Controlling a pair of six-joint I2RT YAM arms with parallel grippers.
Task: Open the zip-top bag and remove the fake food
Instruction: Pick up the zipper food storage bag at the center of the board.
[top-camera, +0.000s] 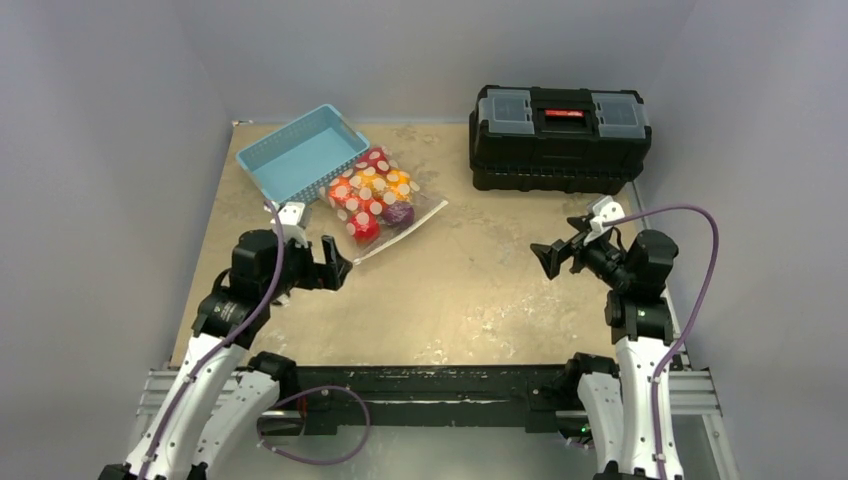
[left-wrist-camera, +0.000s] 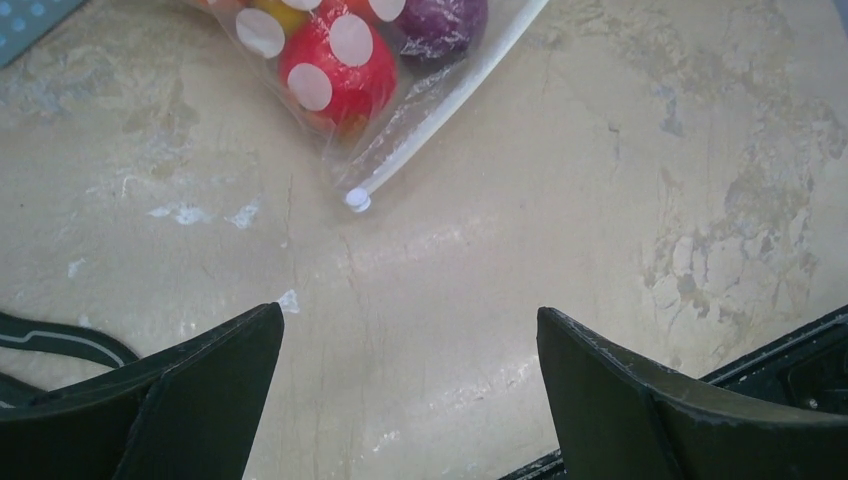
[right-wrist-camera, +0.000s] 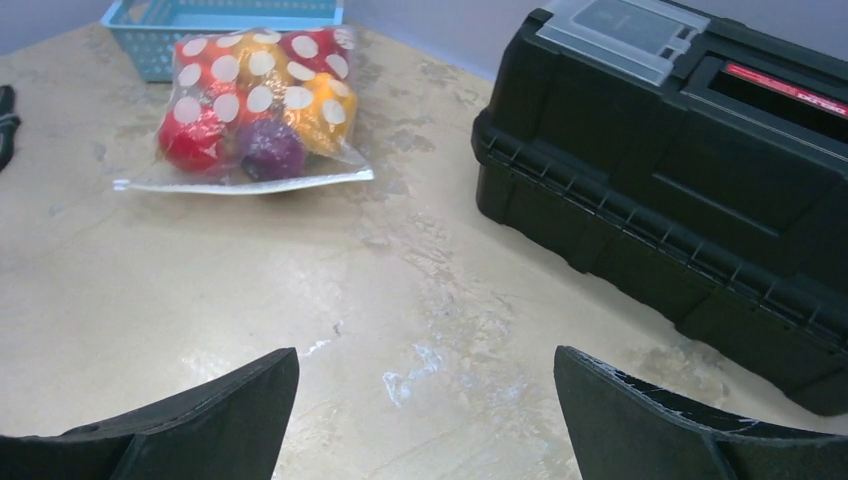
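The bag's white zip strip (top-camera: 420, 223) is clear of the blue basket, so the robot's left gripper should keep heading for the zip strip until its open fingers are on either side of it.
The zip-top bag (top-camera: 375, 198), clear with white polka dots, lies on the table against the blue basket, its white zip strip (top-camera: 400, 232) facing the near right. It holds the fake food (top-camera: 362, 225): red, orange, yellow and purple pieces. The bag also shows in the left wrist view (left-wrist-camera: 400, 110) and the right wrist view (right-wrist-camera: 255, 105). My left gripper (top-camera: 335, 263) is open and empty, just short of the bag's near corner, where the white zip slider (left-wrist-camera: 357, 199) sits. My right gripper (top-camera: 556, 257) is open and empty, well right of the bag.
A light-blue perforated basket (top-camera: 300, 152) stands at the back left, touching the bag. A black toolbox (top-camera: 558, 137) with clear lid compartments stands at the back right, close to my right arm. Grey walls enclose the table.
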